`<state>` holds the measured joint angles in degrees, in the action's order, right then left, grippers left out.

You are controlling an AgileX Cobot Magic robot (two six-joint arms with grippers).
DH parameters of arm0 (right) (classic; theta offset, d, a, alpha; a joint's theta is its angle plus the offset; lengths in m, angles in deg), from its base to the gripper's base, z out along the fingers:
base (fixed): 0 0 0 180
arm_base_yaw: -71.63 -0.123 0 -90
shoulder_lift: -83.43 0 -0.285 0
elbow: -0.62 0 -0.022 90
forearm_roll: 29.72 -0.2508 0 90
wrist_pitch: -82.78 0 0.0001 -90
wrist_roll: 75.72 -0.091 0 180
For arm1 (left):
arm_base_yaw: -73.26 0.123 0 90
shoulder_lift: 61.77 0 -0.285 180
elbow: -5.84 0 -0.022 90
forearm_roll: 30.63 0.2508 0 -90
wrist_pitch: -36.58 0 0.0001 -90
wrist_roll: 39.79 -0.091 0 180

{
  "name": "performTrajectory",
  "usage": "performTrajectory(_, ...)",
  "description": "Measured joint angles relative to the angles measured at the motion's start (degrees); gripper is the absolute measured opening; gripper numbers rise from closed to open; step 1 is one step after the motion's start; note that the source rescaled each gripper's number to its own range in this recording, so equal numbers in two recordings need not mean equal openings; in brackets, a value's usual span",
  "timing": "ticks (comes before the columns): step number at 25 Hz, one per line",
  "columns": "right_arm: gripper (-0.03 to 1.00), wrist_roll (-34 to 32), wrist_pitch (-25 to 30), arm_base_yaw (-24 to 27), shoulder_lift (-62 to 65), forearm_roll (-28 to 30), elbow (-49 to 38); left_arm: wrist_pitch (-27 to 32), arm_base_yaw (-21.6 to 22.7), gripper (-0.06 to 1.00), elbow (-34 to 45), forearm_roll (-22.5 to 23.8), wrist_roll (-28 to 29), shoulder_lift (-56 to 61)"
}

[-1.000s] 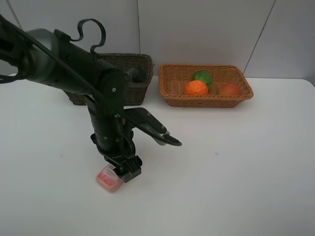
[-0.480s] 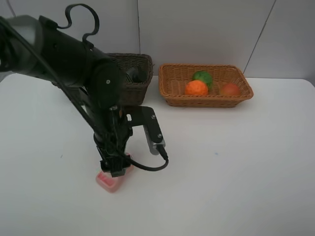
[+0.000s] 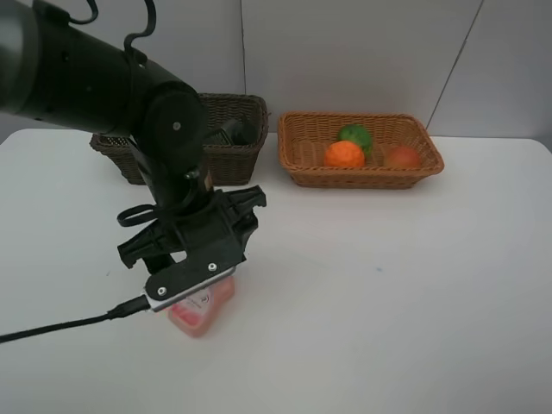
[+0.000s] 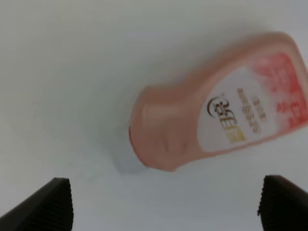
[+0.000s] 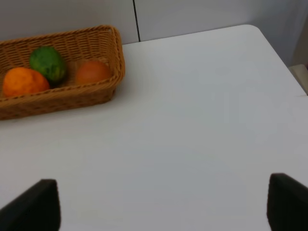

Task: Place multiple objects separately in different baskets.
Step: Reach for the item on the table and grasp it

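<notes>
The pink bottle is slanted across my left gripper's open fingers, so next I turn in line with it and straddle the bottle's wide body before closing.
The pink bottle lies on its side on the white table, under my left arm. In the left wrist view the bottle lies just beyond my left gripper, whose jaws are wide apart and empty. The light orange-tan basket holds the orange, the green fruit and the red-orange fruit. The dark brown basket stands to its left with a dark item inside. The mauve cup is out of view. My right gripper is open and empty above bare table.
The right wrist view shows the tan basket with the orange, green fruit and red-orange fruit. A black cable trails from the left wrist. The table's right edge is near.
My left wrist has turned in place and risen a little over the pink bottle, its camera still facing down. The bottle has stayed in about the same spot on the table.
</notes>
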<state>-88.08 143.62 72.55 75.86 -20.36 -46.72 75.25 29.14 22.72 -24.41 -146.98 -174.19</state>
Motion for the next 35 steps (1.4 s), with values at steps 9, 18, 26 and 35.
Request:
performTrajectory(9, 0.87, 0.0, 0.0, 0.0, 0.0, 0.0, 0.0, -6.5, 0.0, 1.00, 0.3, -0.1, -27.7, -1.8)
performTrajectory(18, 0.87, 0.0, 0.0, 0.0, 0.0, 0.0, 0.0, -10.5, 0.0, 1.00, 6.8, -0.1, -38.7, -1.9)
performTrajectory(26, 0.87, 0.0, 0.0, 0.0, 0.0, 0.0, 0.0, -11.9, 0.0, 1.00, 8.3, -0.1, -41.1, -2.0)
performTrajectory(35, 0.87, 0.0, 0.0, 0.0, 0.0, 0.0, 0.0, -13.0, 0.0, 1.00, 8.5, -0.3, -41.6, -4.5)
